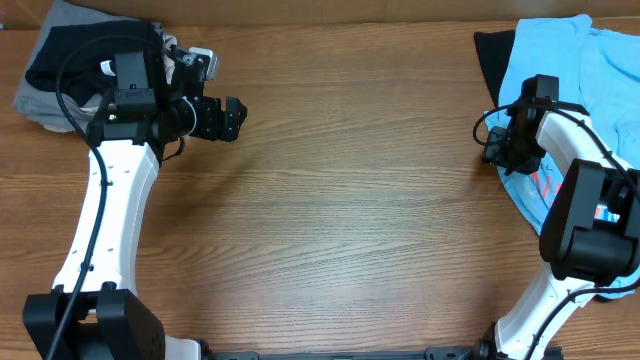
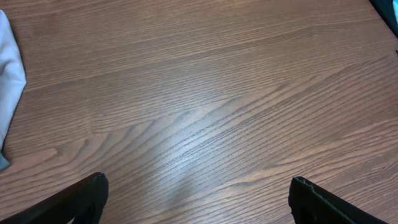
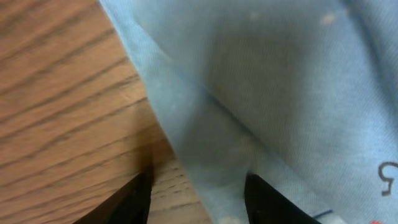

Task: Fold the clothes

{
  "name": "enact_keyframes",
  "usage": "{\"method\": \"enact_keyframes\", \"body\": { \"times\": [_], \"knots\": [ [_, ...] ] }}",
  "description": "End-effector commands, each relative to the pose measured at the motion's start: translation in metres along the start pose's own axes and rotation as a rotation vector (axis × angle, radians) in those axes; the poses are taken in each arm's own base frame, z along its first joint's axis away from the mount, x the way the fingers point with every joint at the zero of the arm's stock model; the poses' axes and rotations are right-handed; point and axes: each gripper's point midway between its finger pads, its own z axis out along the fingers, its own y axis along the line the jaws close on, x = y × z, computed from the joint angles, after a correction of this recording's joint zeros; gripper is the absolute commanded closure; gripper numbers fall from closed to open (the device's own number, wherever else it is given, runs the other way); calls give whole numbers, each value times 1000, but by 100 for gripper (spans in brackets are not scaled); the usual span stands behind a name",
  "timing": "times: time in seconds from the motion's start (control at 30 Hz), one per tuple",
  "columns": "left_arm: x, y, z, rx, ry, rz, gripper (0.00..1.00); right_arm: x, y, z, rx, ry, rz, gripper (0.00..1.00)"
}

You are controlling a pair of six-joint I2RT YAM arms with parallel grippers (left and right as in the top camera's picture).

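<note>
The light blue T-shirt (image 1: 556,52) is too far away for my left gripper to reach. My right gripper should first pull its sleeve to the clear middle (image 1: 290,195), and then my left gripper should take it.
A light blue T-shirt (image 1: 565,75) lies crumpled at the table's right edge, with red print near its lower part. My right gripper (image 1: 496,150) is low at the shirt's left hem. In the right wrist view its open fingers (image 3: 196,202) straddle the shirt's edge (image 3: 280,93), one finger over wood and one over cloth. My left gripper (image 1: 234,119) is open and empty above bare table at the upper left. Its fingers (image 2: 198,199) are spread wide over the wood.
A stack of dark and grey clothes (image 1: 55,55) sits at the far left corner behind the left arm. A pale cloth edge (image 2: 7,81) shows in the left wrist view. A black garment (image 1: 491,55) peeks out beside the blue shirt.
</note>
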Motion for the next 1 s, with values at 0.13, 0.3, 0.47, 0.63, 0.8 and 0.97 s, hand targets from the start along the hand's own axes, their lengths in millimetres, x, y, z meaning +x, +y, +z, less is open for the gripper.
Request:
{"method": "enact_keyframes", "body": {
  "times": [0.13,0.3,0.47,0.63,0.8,0.97],
  "knots": [
    [-4,2,4,10,-3,-17,9,5,-6,13,43,24,1,64],
    [-2,3,7,11,4,-20,29,12,-1,13,38,50,-8,96],
    [-8,6,6,0,-19,-12,66,25,24,12,-15,94,-50,96],
    [-27,25,-9,-62,-80,-63,85,39,90,-12,-183,148,-126,96],
    [-47,50,-31,-130,-144,-121,90,44,156,-67,-322,143,-236,96],
    [-57,65,-44,-173,-178,-130,91,63,226,-116,-381,93,-389,96]
  ]
}}
